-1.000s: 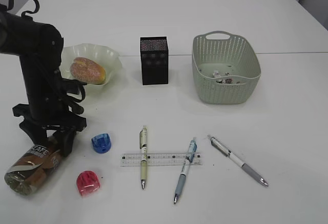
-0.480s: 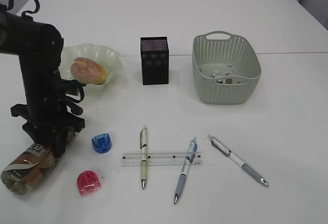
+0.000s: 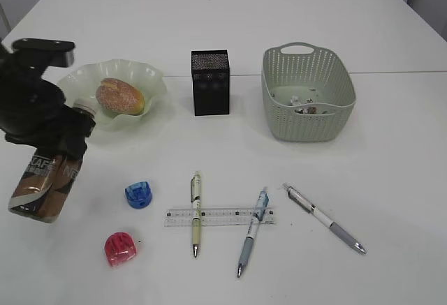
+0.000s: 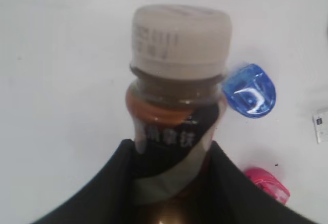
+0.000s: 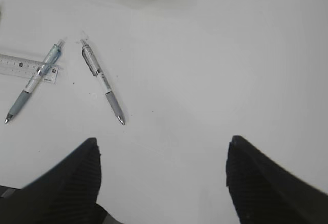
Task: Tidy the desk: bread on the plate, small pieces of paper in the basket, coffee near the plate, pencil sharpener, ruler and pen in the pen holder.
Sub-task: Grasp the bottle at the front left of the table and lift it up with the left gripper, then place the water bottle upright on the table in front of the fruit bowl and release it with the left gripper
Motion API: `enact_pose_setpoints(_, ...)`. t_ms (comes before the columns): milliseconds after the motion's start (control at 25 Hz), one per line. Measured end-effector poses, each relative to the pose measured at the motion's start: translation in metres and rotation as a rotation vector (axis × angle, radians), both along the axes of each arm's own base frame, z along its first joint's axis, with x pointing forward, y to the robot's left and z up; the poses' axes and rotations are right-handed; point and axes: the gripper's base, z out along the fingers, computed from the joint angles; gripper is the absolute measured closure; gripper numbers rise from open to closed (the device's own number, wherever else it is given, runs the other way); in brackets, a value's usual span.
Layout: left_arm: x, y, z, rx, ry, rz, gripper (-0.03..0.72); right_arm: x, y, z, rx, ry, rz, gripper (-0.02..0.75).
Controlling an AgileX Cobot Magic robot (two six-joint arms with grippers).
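Observation:
The coffee [image 3: 46, 185] is tilted in my left gripper with its cap toward the plate. Next, I turn the coffee upright before I stand it next to the plate.
My left gripper [image 3: 57, 150] is shut on the coffee [image 3: 40, 188], a brown bottle with a cream cap [image 4: 178, 43]. It hangs tilted at the desk's left, cap leaning toward the plate [image 3: 152, 76]. In the left wrist view both black fingers [image 4: 110, 185] clamp the bottle's shoulder. The bread [image 3: 119, 96] lies in the plate. The pen holder [image 3: 210, 82] and the basket [image 3: 308, 120], with paper pieces [image 3: 306, 105] inside, stand at the back. A blue sharpener [image 3: 138, 194], a red sharpener [image 3: 119, 248], the ruler [image 3: 222, 216] and three pens [image 3: 195, 213] [image 3: 252, 231] [image 3: 323, 218] lie in front. My right gripper [image 5: 164, 157] is open over bare desk.
The desk [image 3: 391, 151] is white with a thin seam across it. Two pens [image 5: 102, 83] [image 5: 32, 83] and the ruler's end [image 5: 20, 65] lie left of and beyond my right gripper. The blue sharpener [image 4: 250, 90] sits just right of the held bottle.
The bottle lay on its side at the front left; my left gripper closed on it, lifted it, still well tilted, and carried it back toward the plate. Right gripper unchanged.

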Motion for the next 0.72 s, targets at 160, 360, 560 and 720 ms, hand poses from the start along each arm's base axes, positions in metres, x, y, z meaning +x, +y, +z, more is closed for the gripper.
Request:
enact_pose_setpoints(160,-0.046,0.017,0.021,-0.110,-0.363,0.019,0.439,0.000,0.000,0.000,-0.001,0.000,0.000,0.178)
enact_pose_setpoints(360,-0.087,0.040,0.027,-0.220,-0.804,0.063,0.440,0.000,-0.002,0.000,-0.025,-0.006,-0.004,0.178)
enact_pose_setpoints(560,-0.095,0.052,0.011,-0.246,-1.026,0.097,0.440,0.000,-0.003,0.001,-0.035,-0.012,-0.006,0.177)
enact_pose_setpoints(720,-0.085,0.053,-0.006,-0.259,-1.132,0.138,0.440,-0.002,-0.004,0.003,-0.037,-0.021,-0.007,0.177)
